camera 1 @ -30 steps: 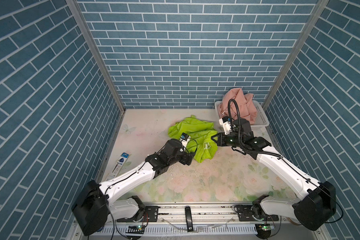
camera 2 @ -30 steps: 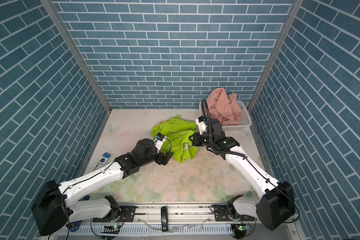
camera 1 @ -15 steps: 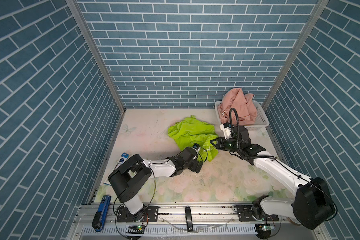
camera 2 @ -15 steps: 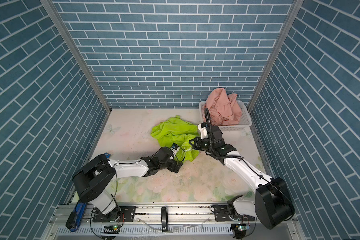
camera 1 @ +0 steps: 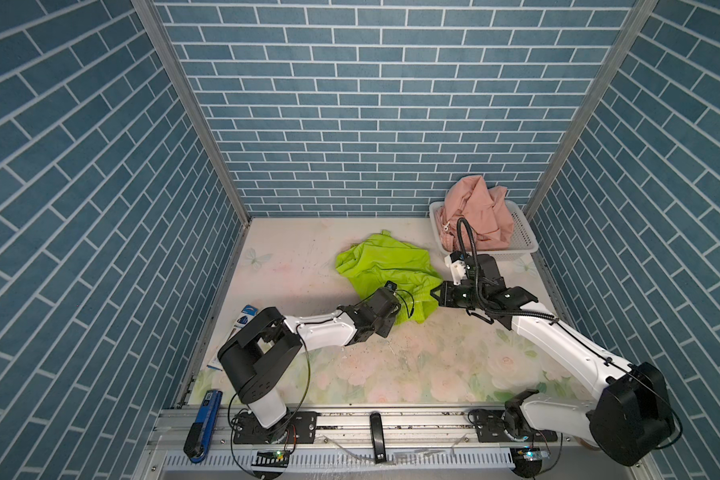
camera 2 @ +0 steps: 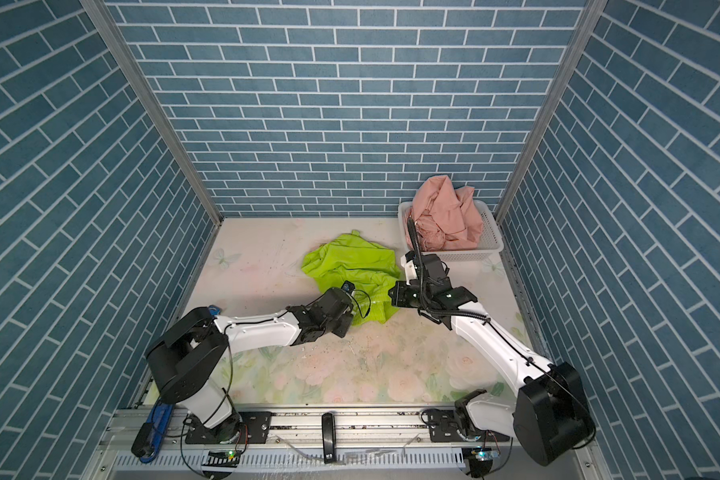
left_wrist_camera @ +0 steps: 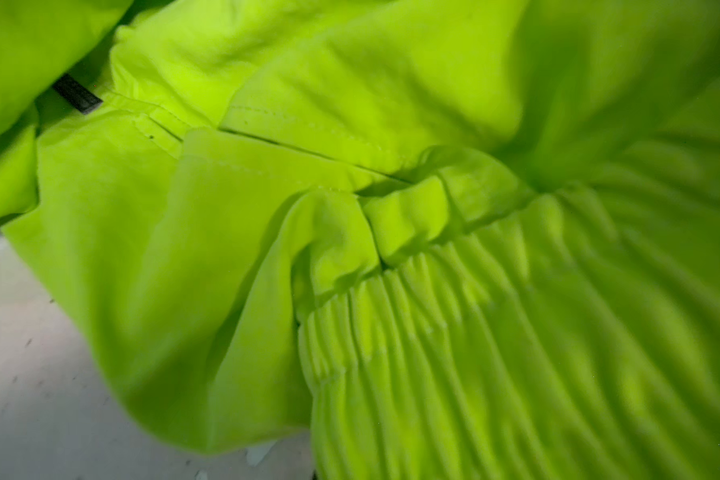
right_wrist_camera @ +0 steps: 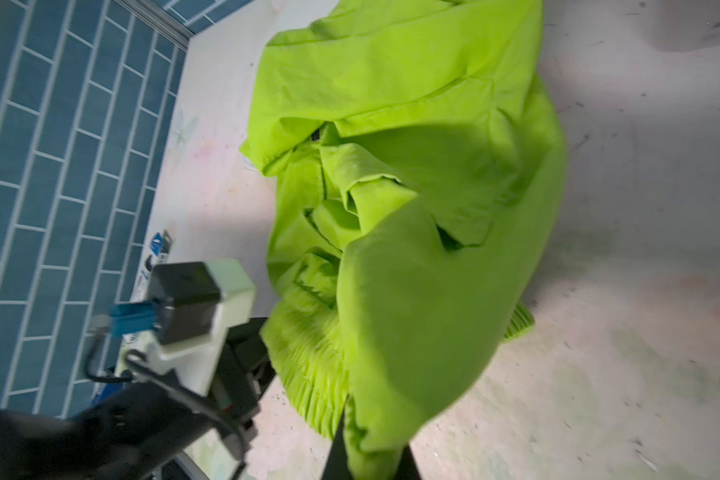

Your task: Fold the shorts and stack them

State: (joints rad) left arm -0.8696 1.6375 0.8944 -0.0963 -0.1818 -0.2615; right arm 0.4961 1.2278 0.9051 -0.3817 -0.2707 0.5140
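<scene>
The waistband (right_wrist_camera: 304,364) is bunched up at the near edge of the lime green shorts, so both my grippers should pull the waistband wide and lay it toward the back (camera 1: 364,249).
The lime green shorts (camera 1: 385,262) (camera 2: 350,257) lie crumpled on the floral mat, near the centre. My left gripper (camera 1: 406,311) (camera 2: 356,313) reaches in low at their near edge and is shut on the gathered waistband (left_wrist_camera: 474,332); its fingers are hidden under fabric in the left wrist view. My right gripper (camera 1: 433,293) (right_wrist_camera: 371,461) is shut on a fold of the same green shorts (right_wrist_camera: 412,187), with cloth bunched between its dark fingers. The left gripper (right_wrist_camera: 273,353) shows beside the waistband in the right wrist view. The salmon pink shorts (camera 1: 479,212) (camera 2: 445,212) are heaped in the basket.
A white perforated basket (camera 1: 520,237) (camera 2: 489,237) stands in the back right corner, just behind the right arm. A blue and white packet (camera 1: 244,318) lies by the left wall. A blue tool (camera 1: 202,428) rests on the front rail. Brick walls close in three sides.
My left gripper has shut on the green waistband; it stood open before. The left arm has folded lower and nearer the front. The right gripper has drawn its fold slightly forward.
</scene>
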